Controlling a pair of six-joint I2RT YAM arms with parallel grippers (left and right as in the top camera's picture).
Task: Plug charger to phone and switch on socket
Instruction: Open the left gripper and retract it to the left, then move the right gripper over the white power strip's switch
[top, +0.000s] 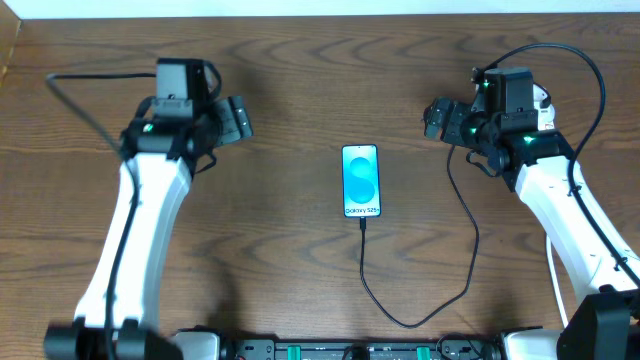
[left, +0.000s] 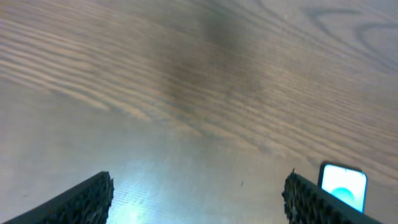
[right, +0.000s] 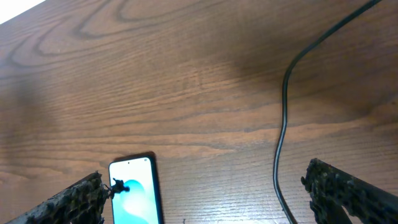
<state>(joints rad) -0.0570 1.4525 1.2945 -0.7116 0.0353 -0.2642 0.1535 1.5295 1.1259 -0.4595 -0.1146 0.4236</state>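
My right gripper should move back past the socket before it presses the switch, because it is on the phone's side of the socket with its wrist over the socket (top: 545, 112).
The phone (top: 361, 181) lies flat in the middle of the table, its blue screen lit. The black charger cable (top: 470, 235) runs from the phone's near end, where its plug tip (top: 362, 222) meets the phone, loops toward the front and climbs to the right arm. My left gripper (top: 238, 118) is open and empty, left of the phone. My right gripper (top: 435, 117) is open and empty, up and right of the phone. A white piece of the socket (top: 543, 100) shows behind the right wrist, mostly hidden. The left wrist view shows the phone's corner (left: 343, 185). The right wrist view shows the phone (right: 134, 190) and the cable (right: 283, 124).
A thin white cord (top: 553, 270) runs along the right arm toward the front edge. The table is brown wood (top: 300, 90). A black robot cable (top: 70, 95) loops at the far left.
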